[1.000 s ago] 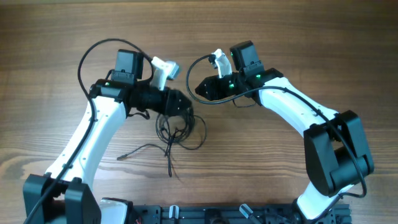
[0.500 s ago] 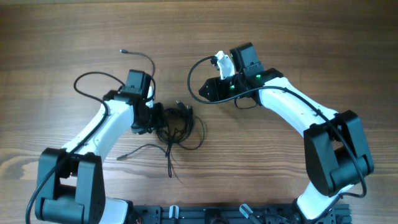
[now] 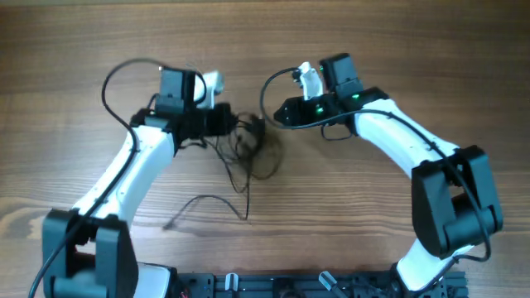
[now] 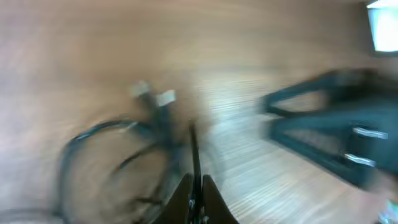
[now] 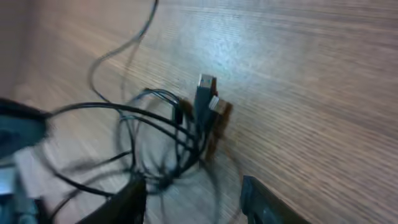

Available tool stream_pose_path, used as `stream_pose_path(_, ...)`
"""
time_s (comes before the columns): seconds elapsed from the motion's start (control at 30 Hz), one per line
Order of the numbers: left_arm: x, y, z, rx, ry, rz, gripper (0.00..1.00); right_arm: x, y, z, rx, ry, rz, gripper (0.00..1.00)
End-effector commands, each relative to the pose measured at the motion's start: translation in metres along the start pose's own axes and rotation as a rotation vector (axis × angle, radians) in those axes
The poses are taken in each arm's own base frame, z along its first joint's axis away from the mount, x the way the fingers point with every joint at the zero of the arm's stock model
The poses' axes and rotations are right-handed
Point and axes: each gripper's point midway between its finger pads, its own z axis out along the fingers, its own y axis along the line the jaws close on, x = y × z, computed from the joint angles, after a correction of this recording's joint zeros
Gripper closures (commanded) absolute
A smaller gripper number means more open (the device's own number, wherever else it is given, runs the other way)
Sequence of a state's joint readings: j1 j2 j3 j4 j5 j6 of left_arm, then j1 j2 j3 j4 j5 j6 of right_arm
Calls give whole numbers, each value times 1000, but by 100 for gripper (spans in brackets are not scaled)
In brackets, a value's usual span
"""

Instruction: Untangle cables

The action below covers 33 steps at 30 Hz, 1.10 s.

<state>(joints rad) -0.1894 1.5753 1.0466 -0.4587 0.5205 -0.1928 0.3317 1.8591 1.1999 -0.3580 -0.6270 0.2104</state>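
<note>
The cable in my left gripper goes into the tangle's loops [image 3: 245,147]. So next I open my left gripper and raise a strand of cable [image 3: 259,134] with my right gripper.
The cables [image 3: 248,153] lie as a loose black tangle on the wooden table between the two arms. One strand trails toward the front left and ends in a plug [image 3: 170,224]. My left gripper [image 3: 233,122] is at the tangle's left edge. In the blurred left wrist view it [image 4: 194,186] is shut on a thin black cable [image 4: 193,146]. Silver-tipped plugs [image 4: 153,97] lie just beyond. My right gripper [image 3: 280,112] hovers at the tangle's right side. Its fingers are open [image 5: 191,185], with the cable loops [image 5: 155,134] and plug ends [image 5: 205,93] in front of them.
Thick black arm cables [image 3: 269,83] arc above the left arm [image 3: 124,70] and beside the right arm. The right gripper's dark body [image 4: 329,130] shows at the right of the left wrist view. A black mounting rail [image 3: 273,285] runs along the front edge.
My left gripper has closed on a cable strand and moved toward the far side. The tangle has been dragged that way and stretched. The right arm has shifted slightly right.
</note>
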Motion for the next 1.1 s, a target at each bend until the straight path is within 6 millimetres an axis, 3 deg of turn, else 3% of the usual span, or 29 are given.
stream_pose_path(0.0,-42,-86,-49,327,-165,313,96,-15,36,-37,-324,-34,2,44)
stream_pose_path(0.13,-51,-99,-59,372,-218,368,96,-28,56,-81,-610,-83,-46,40)
stream_pose_path(0.2,-47,-89,-54,320,-197,334,96,-31,50,-82,-588,-96,-40,40)
stream_pose_path(0.37,-25,-31,-39,29,-93,195,96,-32,42,-75,-528,-102,-25,40)
stream_pose_path(0.53,7,-6,-31,-64,42,111,96,-29,35,-71,-487,-89,7,41)
stream_pose_path(0.67,32,36,-16,-231,162,34,96,-18,24,-55,-373,-45,63,41)
stream_pose_path(0.8,59,57,5,-265,292,-52,96,-6,26,-36,-282,0,60,42)
stream_pose_path(0.83,65,62,11,-271,319,-65,96,0,30,-28,-261,20,48,47)
stream_pose_path(0.97,65,71,16,-302,320,-71,96,13,56,-13,-286,70,-2,48)
stream_pose_path(1.07,51,71,20,-304,263,-65,96,23,54,4,-169,93,-28,43)
